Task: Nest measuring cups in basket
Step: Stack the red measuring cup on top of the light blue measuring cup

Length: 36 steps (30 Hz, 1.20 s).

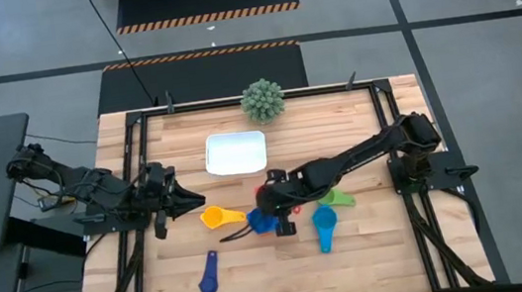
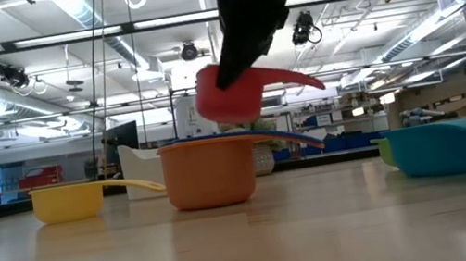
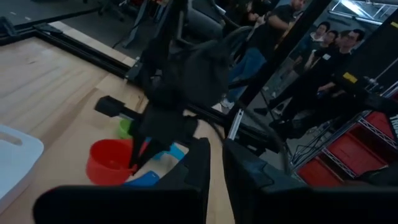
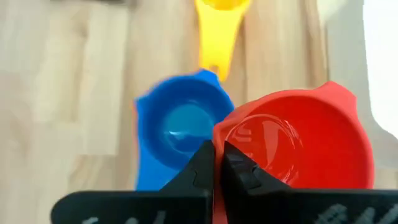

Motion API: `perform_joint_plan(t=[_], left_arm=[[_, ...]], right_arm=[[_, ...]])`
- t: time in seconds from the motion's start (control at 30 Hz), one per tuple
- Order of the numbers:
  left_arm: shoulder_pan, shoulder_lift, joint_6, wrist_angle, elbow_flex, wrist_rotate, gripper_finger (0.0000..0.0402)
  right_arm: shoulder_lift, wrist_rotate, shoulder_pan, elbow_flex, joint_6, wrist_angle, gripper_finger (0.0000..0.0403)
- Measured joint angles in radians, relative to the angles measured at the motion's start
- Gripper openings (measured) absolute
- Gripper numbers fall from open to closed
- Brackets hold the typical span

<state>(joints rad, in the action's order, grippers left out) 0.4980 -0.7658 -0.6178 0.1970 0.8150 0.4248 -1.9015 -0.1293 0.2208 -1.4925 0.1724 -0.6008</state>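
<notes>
The red cup (image 4: 305, 146) is hanging at a tilt, off the blue cup and toward the basket. Next, my right gripper centers it over the blue cup (image 4: 185, 127) and brings it down level.
My right gripper (image 1: 270, 203) reaches to the table's middle and is shut on the red measuring cup (image 4: 298, 143), which hangs above the other cups in the low view (image 2: 228, 96). A blue cup (image 1: 261, 224) sits just under it; in the low view a blue rim and handle lie on an orange cup (image 2: 210, 173). The yellow cup (image 1: 212, 217), green cup (image 1: 335, 198), light blue cup (image 1: 325, 226) and navy cup (image 1: 207, 274) lie on the table. The white basket (image 1: 236, 153) stands farther back. My left gripper (image 1: 191, 203) waits shut, left of the yellow cup. My right gripper pinches the red cup's rim (image 4: 216, 135) between its two fingers, one inside the bowl and one outside, coming from above. The cup is lifted clear of the table and tilted, its handle (image 2: 300, 79) sticking out sideways.
A spiky grey-green ball plant (image 1: 262, 100) stands at the far edge behind the basket. Black frame rails (image 1: 134, 171) run along the table's left and right sides. Bare wood lies along the near edge. People stand in the room beyond the table.
</notes>
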Motion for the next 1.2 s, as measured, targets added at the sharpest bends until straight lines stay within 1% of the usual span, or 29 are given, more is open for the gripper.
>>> perform_joint_plan(t=[0.27,0.43,0.57,0.7,0.8,0.9,1.03,1.2], left_arm=[[0.0,0.0,0.0,0.004,0.0,0.0,0.0048],[0.0,0.0,0.0,0.005,0.0,0.0,0.0048],[0.0,-0.005,0.0,0.005,0.0,0.0,0.0048],[0.0,-0.015,0.0,0.008,0.001,0.0,0.0048],[0.0,-0.022,0.001,0.007,0.001,-0.008,0.0048],[0.0,-0.028,0.001,0.004,0.001,-0.01,0.0048],[0.0,-0.028,0.001,0.011,0.001,-0.01,0.0048],[0.0,-0.028,0.001,0.011,0.001,-0.011,0.0048]], right_arm=[[-0.021,-0.008,0.077,0.0,0.013,0.101,0.0014],[-0.061,-0.009,0.095,0.0,0.012,0.175,0.0014],[-0.1,-0.01,0.093,0.002,0.028,0.17,0.0014],[-0.113,-0.061,0.09,-0.001,0.055,0.125,0.0014],[-0.113,-0.055,0.086,-0.003,0.054,0.133,0.0014],[-0.113,-0.031,0.083,-0.003,0.033,0.118,0.0014],[-0.112,-0.026,0.083,-0.003,-0.019,0.096,0.0017],[-0.112,-0.026,0.083,-0.003,-0.067,0.066,0.0042]])
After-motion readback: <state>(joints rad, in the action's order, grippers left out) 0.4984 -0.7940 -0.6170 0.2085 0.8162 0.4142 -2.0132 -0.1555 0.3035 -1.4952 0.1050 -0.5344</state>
